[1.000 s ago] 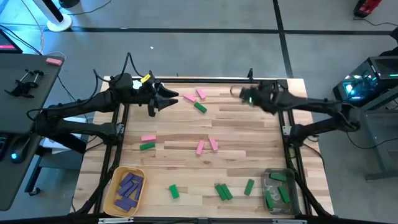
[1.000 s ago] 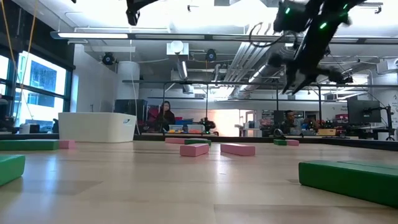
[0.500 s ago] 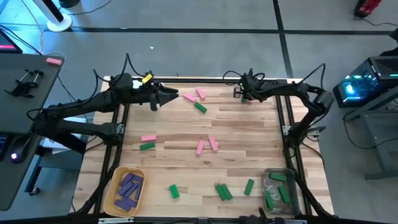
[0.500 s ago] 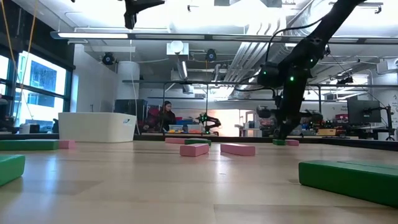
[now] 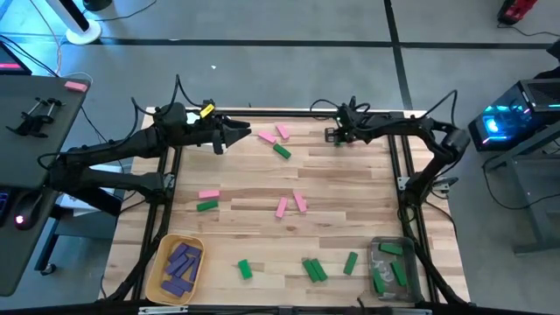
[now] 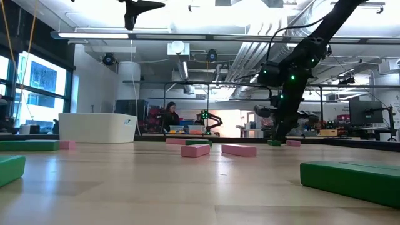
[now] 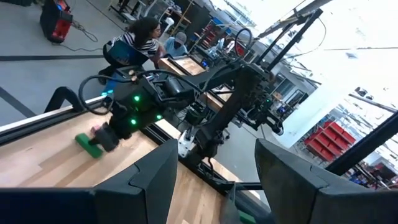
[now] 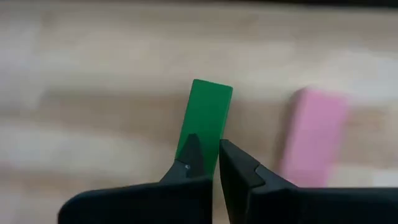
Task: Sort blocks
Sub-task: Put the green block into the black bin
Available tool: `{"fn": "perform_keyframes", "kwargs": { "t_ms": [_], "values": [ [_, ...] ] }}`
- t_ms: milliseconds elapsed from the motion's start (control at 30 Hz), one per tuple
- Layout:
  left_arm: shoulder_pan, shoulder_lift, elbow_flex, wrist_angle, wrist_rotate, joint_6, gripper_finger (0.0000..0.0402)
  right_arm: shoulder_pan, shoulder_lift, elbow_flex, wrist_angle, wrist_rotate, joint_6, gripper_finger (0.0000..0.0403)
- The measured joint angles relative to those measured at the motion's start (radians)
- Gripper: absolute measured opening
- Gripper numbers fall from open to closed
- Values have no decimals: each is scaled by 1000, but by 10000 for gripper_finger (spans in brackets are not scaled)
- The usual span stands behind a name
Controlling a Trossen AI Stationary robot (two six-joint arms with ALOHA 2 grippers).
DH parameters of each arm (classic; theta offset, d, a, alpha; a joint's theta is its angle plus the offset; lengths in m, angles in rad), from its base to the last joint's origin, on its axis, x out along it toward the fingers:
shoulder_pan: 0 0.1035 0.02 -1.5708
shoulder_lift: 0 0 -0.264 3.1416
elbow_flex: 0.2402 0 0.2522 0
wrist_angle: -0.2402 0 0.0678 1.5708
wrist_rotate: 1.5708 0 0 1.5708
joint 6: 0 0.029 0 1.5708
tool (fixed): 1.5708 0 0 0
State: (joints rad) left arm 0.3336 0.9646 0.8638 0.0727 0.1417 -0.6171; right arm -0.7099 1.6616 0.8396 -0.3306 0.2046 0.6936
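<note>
My right gripper should keep pulling the block along until it lies on the open wood (image 5: pixel 340 211). My fingers are over the green block's end (image 8: pixel 208 132) and the way there is clear.
My right gripper (image 5: pixel 336 134) is low at the table's far edge. In its wrist view the fingers (image 8: pixel 210 142) are all but shut, closed on one end of a green block (image 8: pixel 208 106) and holding it. A pink block (image 8: pixel 314 134) lies flat just beside it. The low view shows the green block (image 6: pixel 273 142) and the pink one (image 6: pixel 292 142) at the foot of that gripper. My left gripper (image 5: pixel 238 136) hangs open above the far left of the table and touches nothing; its wrist view (image 7: pixel 214 149) looks across at the right arm. Other pink and green blocks lie scattered about. My right gripper comes from above, pointing down, with its nearly shut fingertips (image 8: pixel 194 149) over the green block's near end (image 8: pixel 200 127). The slit between them is no wider than the block. The block is held between the fingertips. The tips press on it.
Pink blocks (image 5: pixel 273 133) and a green one (image 5: pixel 281 150) lie between the arms. More pink (image 5: pixel 290 204) and green blocks (image 5: pixel 313 269) are spread over the middle and near side. A yellow bin (image 5: pixel 163 247) with purple blocks stands near left, and a clear bin (image 5: pixel 378 244) with green ones near right. People sit beyond the table.
My right gripper has come down from high above the far right of the table to the green block at the far edge. Most of the drop fell in the first half second, and it has stayed low since. In the low view the green block now sits slightly apart from the pink one.
</note>
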Motion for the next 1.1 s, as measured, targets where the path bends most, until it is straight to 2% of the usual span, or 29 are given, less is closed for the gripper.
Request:
{"fn": "perform_keyframes", "kwargs": {
  "t_ms": [233,567,833,1100],
  "values": [
    [0,0,0,0,0,39,202,173,-2,2,-107,-182,-38,0],
    [0,0,0,-1,0,79,202,520,-41,-1,-317,-254,100,0],
    [0,0,0,-2,3,98,202,742,-116,-8,-431,-267,266,0],
    [0,0,0,-2,5,117,202,801,-259,61,-464,-190,378,0]
  ]
}}
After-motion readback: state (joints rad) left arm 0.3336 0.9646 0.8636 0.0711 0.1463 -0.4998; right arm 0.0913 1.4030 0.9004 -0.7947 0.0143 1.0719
